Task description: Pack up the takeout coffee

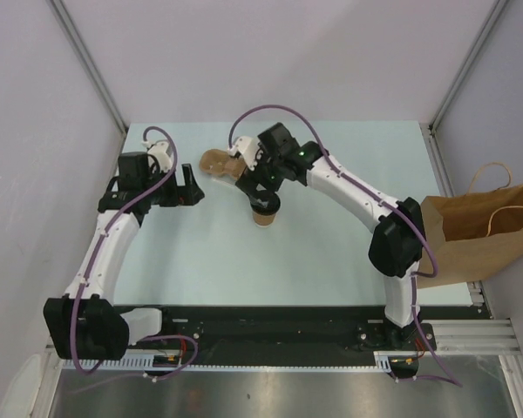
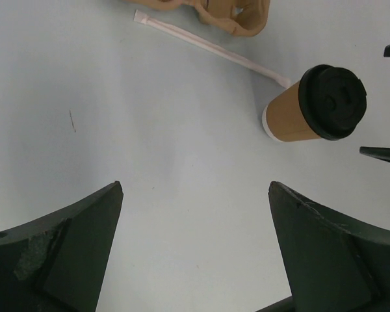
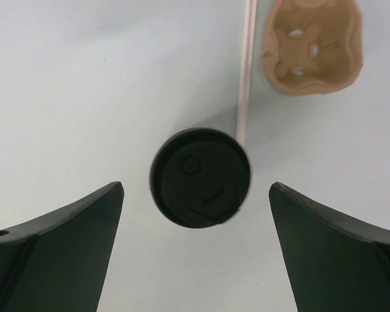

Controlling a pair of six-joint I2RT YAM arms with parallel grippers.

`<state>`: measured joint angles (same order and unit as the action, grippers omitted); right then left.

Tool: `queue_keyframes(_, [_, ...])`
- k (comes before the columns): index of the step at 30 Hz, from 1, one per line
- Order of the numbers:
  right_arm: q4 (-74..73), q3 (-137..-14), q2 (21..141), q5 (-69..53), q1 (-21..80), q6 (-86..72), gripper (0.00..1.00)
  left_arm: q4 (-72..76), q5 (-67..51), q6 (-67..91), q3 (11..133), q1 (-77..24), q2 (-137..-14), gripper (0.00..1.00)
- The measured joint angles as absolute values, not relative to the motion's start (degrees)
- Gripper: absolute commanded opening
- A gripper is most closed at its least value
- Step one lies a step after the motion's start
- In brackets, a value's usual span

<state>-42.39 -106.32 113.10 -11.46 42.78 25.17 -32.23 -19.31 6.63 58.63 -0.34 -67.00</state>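
Next, my left gripper moves the takeout coffee in the middle of the table (image 1: 264,219) aside before my right gripper takes the bag (image 1: 430,218). The paper bag is at the table's edge.
The takeout coffee (image 1: 263,218) stands upright on the table, a tan paper cup (image 2: 292,120) under a round black lid (image 3: 200,177). My right gripper (image 1: 261,202) hangs open directly over it. In the right wrist view the lid sits just ahead of the right gripper (image 3: 195,186) and touches neither finger. My left gripper (image 1: 189,187) is open and empty to the left of the cup. In its own view the left gripper (image 2: 195,186) has only bare table between its fingers.
A brown pulp cup carrier (image 1: 216,162) lies behind the cup. A wrapped straw (image 2: 208,47) runs from the carrier to the cup's base. A large brown paper bag (image 1: 479,235) with handles lies at the table's right edge.
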Motion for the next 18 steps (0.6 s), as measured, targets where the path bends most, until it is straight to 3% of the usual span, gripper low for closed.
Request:
queue_keyframes(11, [-46.81,-114.67,110.04,-23.66,27.35,16.95,1.0,-31.42,-19.16,-0.27,71.13,-18.79,-82.74,1.0])
queue_keyframes(18, [-48.97,-113.34,98.96,-22.72,19.35,15.07,1.0,-32.56,-15.66,-2.0,77.73,-27.51,-93.06,1.0])
